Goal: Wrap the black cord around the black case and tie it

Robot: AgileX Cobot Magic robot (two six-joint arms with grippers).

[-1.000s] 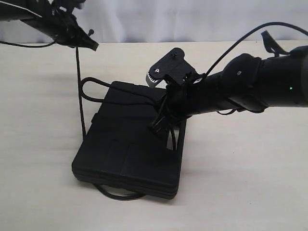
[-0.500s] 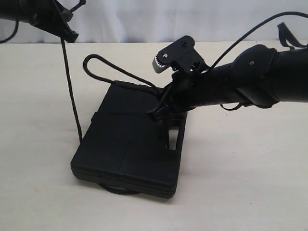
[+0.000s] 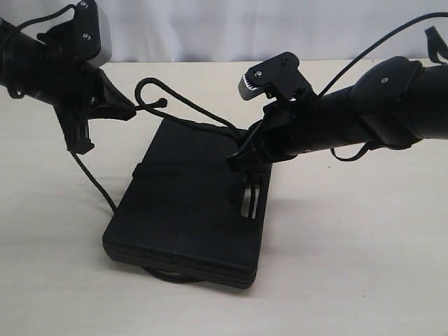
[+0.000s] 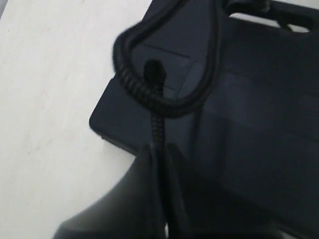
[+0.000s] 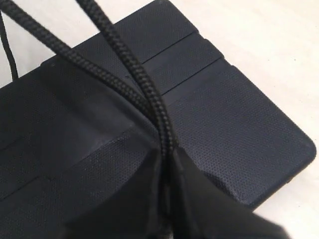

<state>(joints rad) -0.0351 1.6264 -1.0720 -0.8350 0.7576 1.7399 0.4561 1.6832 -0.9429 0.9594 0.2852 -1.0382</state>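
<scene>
I should have my right gripper leave its strands and pull the tip (image 3: pixel 162 103) through, because the cord's knobbed tip is sticking through the loop (image 3: pixel 139 89) ahead of my left gripper.
The black case (image 3: pixel 189 210) lies flat in the middle of the table, handle slot towards the right. The black cord (image 3: pixel 189 112) arcs as a narrow loop above the case's far edge; a strand drops off the left side (image 3: pixel 94 183) and under the case. My left gripper (image 3: pixel 129 110), left of the case, is shut on the black cord (image 4: pixel 157 129), whose knobbed tip (image 4: pixel 154 72) pokes past the loop (image 4: pixel 134 89). My right gripper (image 3: pixel 238 159) hovers over the case's (image 5: pixel 224 124) far right part, shut on two strands of the cord (image 5: pixel 149 99).
The table (image 3: pixel 350 266) is a pale beige surface with a white backdrop behind it. A glossy arm cable (image 3: pixel 364 49) arcs above the right arm. A bit of cord peeks out under the case's front edge (image 3: pixel 168 276).
The left arm has come down and rightward from the upper left, bringing the cord end close to the loop. The right gripper has lifted slightly and shifted right, holding the loop.
</scene>
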